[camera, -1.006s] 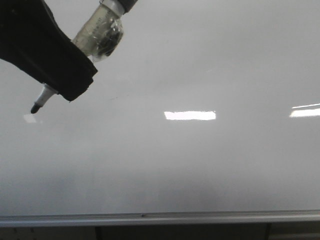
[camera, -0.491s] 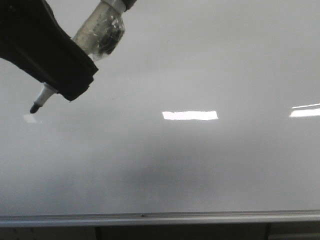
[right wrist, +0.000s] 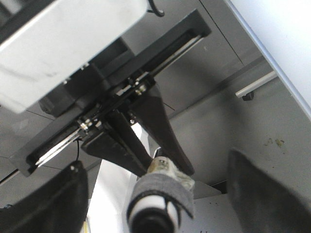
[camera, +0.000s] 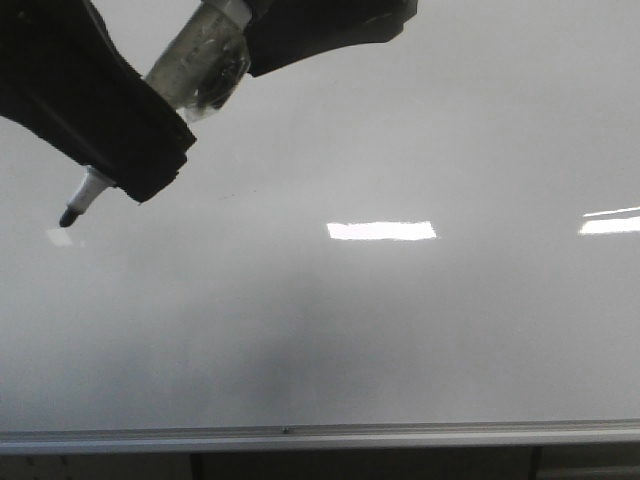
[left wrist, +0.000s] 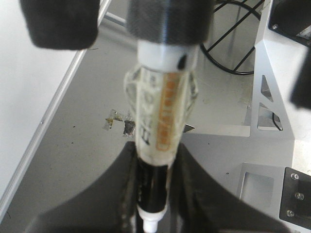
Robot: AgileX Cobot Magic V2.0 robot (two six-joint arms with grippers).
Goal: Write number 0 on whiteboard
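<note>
The marker is held close to its tip [camera: 92, 188] by my left gripper, so next my right gripper grabs the marker's taped body [camera: 203, 64] from behind and moves it clear before writing.
The whiteboard [camera: 400, 320] fills the front view, pale and glossy, with a silver rail [camera: 320, 437] along its lower edge. No number 0 shows on it in any view. My left gripper [camera: 135, 165] is shut on a black marker [camera: 200, 60] whose barrel is wrapped in clear tape. Its bare tip [camera: 70, 215] points down-left, close to the board; contact cannot be told. In the left wrist view the marker [left wrist: 163, 111] runs between the closed jaws of the left gripper [left wrist: 153, 194]. My right gripper [right wrist: 160, 204] is open, its fingers [camera: 330, 28] spread wide on either side of the marker's rear end.
Bright rectangular light reflections [camera: 380, 230] lie on the board, another at the right edge [camera: 610, 225]. A silver metal frame [left wrist: 272, 97] and a stool's black foot ring [left wrist: 233, 48] stand behind the left arm, with scraps of tape [left wrist: 121, 124] on the grey surface.
A dark finger of the right gripper has come into the top of the front view beside the marker's rear end. The left gripper and marker have stayed almost still.
</note>
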